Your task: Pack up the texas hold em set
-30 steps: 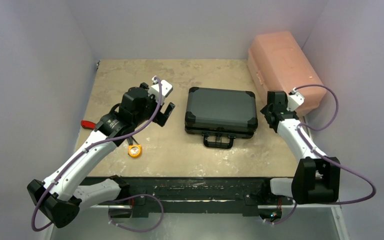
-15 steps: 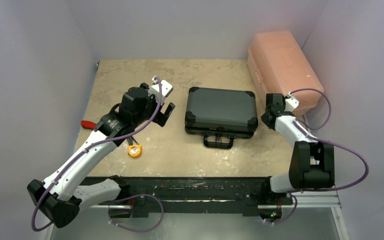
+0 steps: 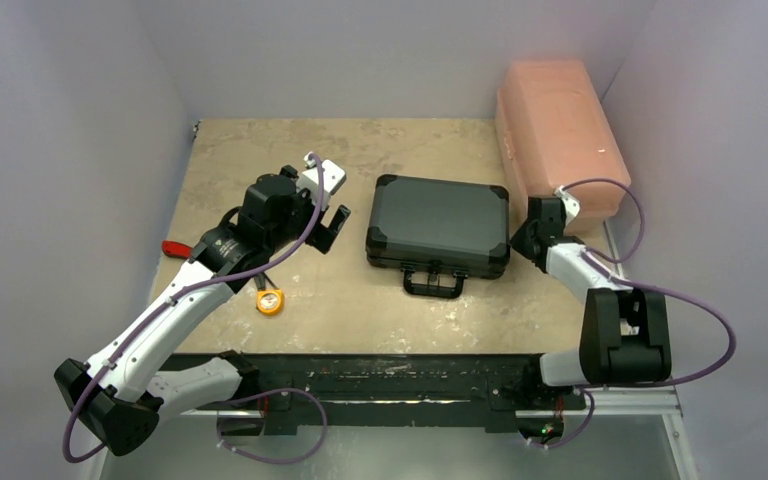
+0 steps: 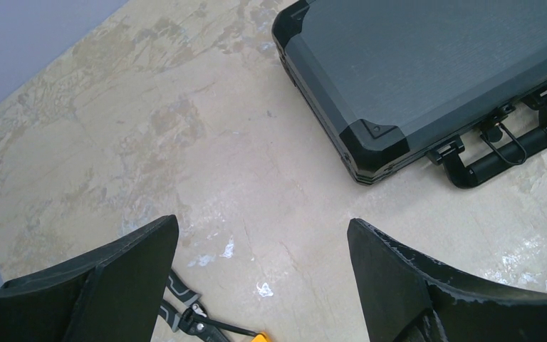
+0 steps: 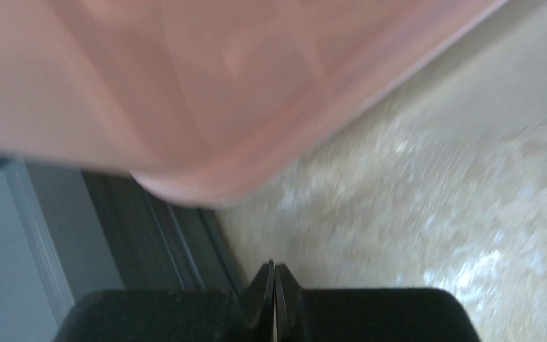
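The briefcase's end (image 3: pixel 501 237) by the pink box is against my closed right gripper, so I keep pushing toward my left gripper until the briefcase is well clear.
The texas hold em set shows only as a black hard briefcase (image 3: pixel 440 228), lid down, lying flat mid-table with its handle (image 3: pixel 433 284) toward the arms. My left gripper (image 3: pixel 332 222) hovers open just left of it, nothing between its fingers. From the left wrist, the briefcase (image 4: pixel 434 64) lies ahead to the right of the left gripper (image 4: pixel 263 228). My right gripper (image 3: pixel 522 240) is shut and empty, close against the case's right near corner. The right wrist view shows the right gripper (image 5: pixel 273 267) with fingertips pressed together, right beside the case's edge.
A big pink plastic box (image 3: pixel 558 125) stands at the back right, and fills the top of the right wrist view (image 5: pixel 206 85). An orange tape measure (image 3: pixel 270 301) and black-and-grey-handled pliers (image 3: pixel 175 248) lie under the left arm. Grey walls enclose the table.
The right gripper has shut and moved down and left to the briefcase's right near corner. The briefcase has shifted slightly left. The left arm has not moved.
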